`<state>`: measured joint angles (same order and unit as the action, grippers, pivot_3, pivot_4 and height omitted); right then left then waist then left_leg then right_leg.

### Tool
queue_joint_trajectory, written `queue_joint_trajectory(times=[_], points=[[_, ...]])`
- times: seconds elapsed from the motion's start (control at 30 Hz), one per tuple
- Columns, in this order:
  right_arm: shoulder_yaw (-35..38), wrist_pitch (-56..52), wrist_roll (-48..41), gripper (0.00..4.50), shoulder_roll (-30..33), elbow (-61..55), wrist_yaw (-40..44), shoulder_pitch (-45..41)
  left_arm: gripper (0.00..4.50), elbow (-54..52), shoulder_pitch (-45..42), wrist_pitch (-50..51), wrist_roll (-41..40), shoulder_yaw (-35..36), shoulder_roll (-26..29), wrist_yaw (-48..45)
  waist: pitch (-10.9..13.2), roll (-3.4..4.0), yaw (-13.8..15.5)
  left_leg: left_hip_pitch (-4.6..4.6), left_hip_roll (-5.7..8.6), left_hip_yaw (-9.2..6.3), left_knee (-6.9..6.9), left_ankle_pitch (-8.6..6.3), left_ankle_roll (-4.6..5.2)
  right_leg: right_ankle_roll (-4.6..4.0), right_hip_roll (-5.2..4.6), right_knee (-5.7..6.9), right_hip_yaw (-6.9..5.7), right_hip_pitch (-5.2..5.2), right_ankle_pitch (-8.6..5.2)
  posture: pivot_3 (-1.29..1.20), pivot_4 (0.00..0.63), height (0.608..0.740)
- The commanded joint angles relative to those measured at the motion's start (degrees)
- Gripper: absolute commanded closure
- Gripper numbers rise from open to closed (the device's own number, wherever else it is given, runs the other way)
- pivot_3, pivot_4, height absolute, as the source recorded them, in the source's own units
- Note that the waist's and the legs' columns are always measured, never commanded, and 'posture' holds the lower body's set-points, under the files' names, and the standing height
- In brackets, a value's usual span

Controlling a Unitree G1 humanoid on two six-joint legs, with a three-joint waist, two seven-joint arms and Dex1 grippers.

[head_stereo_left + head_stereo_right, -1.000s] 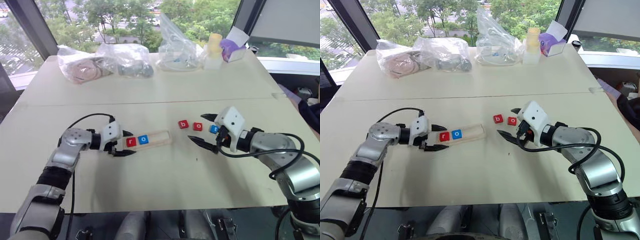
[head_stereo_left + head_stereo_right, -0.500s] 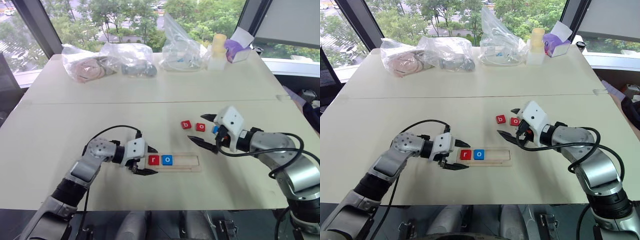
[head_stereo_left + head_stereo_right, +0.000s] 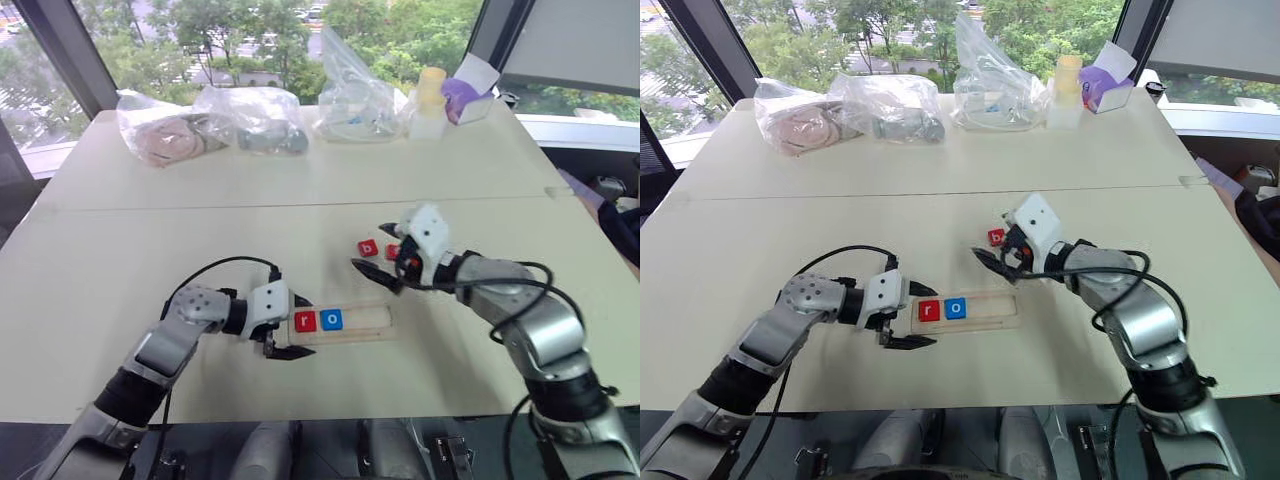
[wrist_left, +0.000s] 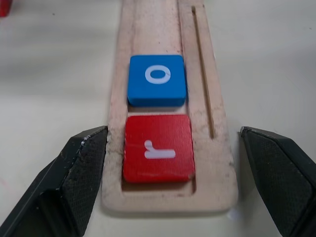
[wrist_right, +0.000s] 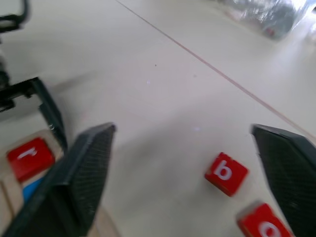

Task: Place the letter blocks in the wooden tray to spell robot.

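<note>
The red b block is clear of the red o block, so the robot's right gripper should keep going down until its fingers are around the b block (image 3: pixel 368 247), then close.
The wooden tray (image 3: pixel 362 320) lies level near the table's front, with a red r block (image 3: pixel 306 321) and a blue o block (image 3: pixel 332 319) at its left end. My left gripper (image 3: pixel 297 325) is open. Its fingers (image 4: pixel 74 173) stand on either side of the tray's left end, clear of the wood. A red b block (image 3: pixel 368 248) and a red o block (image 5: pixel 261 222) lie loose on the table behind the tray's right end. My right gripper (image 3: pixel 992 236) hovers open over the b block, which shows ahead between its fingers (image 5: pixel 79 177), untouched.
Several clear plastic bags (image 3: pixel 260 118), a pale bottle (image 3: pixel 430 100) and a purple box (image 3: pixel 466 92) line the far edge of the table (image 3: pixel 300 190). A seam runs across the tabletop behind the loose blocks.
The left gripper dragged the tray nearer and to the right, then opened off its end. The right gripper swung left, from beside the loose blocks to over the b block.
</note>
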<state>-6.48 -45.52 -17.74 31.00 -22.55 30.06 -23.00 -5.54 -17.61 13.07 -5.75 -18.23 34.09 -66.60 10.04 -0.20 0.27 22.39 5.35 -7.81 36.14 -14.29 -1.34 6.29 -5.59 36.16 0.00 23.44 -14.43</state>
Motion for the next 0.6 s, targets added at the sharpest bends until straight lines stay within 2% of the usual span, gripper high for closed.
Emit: queue_joint_trajectory(times=[0.03, 0.33, 0.6], points=[[0.4, -6.8, 0.5, 0.00, -5.4, 2.2, -6.0, -4.8, 0.07, -1.3, 1.8, 0.2, -1.2, 4.1, 3.2, 1.0, 0.0, 0.00, -0.4, 0.00, -0.02, 0.00, -0.01, 0.00, 0.00, -0.01, 0.02, 0.00, 0.01, 0.01, 0.00, 0.00, 0.150, 0.740], [-2.2, -12.6, 5.2, 0.00, -11.5, 9.7, -13.0, -9.5, 0.07, -7.3, 6.6, 2.8, -6.1, 12.6, 7.9, 3.8, 0.0, 0.04, -1.0, 0.04, -0.01, -0.01, -0.09, 0.03, -0.05, -0.05, 0.03, 0.03, 0.03, 0.13, 0.03, 0.00, 0.150, 0.740], [-2.0, -11.9, 8.0, 0.00, -12.1, 17.5, -14.0, -10.5, 0.07, -16.1, 11.8, 9.6, -12.7, 18.1, 8.7, 6.7, 0.0, 0.06, -1.1, 0.04, -0.01, 0.00, -0.09, 0.03, -0.05, -0.05, 0.03, 0.04, 0.03, 0.13, 0.04, 0.00, 0.150, 0.740]])
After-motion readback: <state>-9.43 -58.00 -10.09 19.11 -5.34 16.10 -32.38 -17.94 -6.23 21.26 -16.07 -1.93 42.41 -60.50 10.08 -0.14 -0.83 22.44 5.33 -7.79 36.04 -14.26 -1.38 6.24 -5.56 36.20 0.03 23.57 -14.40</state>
